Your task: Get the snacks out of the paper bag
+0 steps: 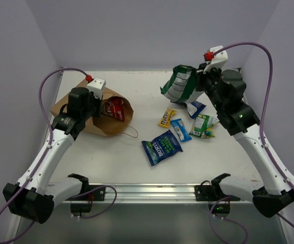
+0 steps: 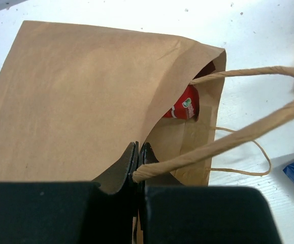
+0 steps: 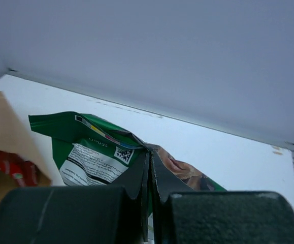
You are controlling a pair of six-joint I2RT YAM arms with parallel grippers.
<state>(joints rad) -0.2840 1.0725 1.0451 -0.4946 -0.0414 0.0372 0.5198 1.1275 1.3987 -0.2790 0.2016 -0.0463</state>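
My right gripper keeps going to the open space behind the green pack and lets go there, since the dark green bag (image 1: 180, 84) is clear of the paper bag's opening.
The brown paper bag (image 1: 103, 124) lies on its side at the left, mouth facing right, with a red chip bag (image 1: 115, 108) inside; the red bag also shows in the left wrist view (image 2: 186, 104). My left gripper (image 1: 97, 101) is shut on the paper bag's twisted handle (image 2: 223, 145) and rim. My right gripper (image 1: 197, 81) is shut on a dark green bag (image 1: 180, 81) and holds it above the table at the back right; the green bag also shows in the right wrist view (image 3: 93, 147). On the table lie a yellow pack (image 1: 166, 117), a small blue pack (image 1: 180, 129), a large blue bag (image 1: 161, 146), a green pack (image 1: 201, 125) and another blue pack (image 1: 196, 108).
White walls close the table on the left, back and right. A metal rail (image 1: 147, 192) runs along the near edge between the arm bases. The paper bag's second handle (image 1: 131, 133) lies loose on the table beside the bag's mouth.
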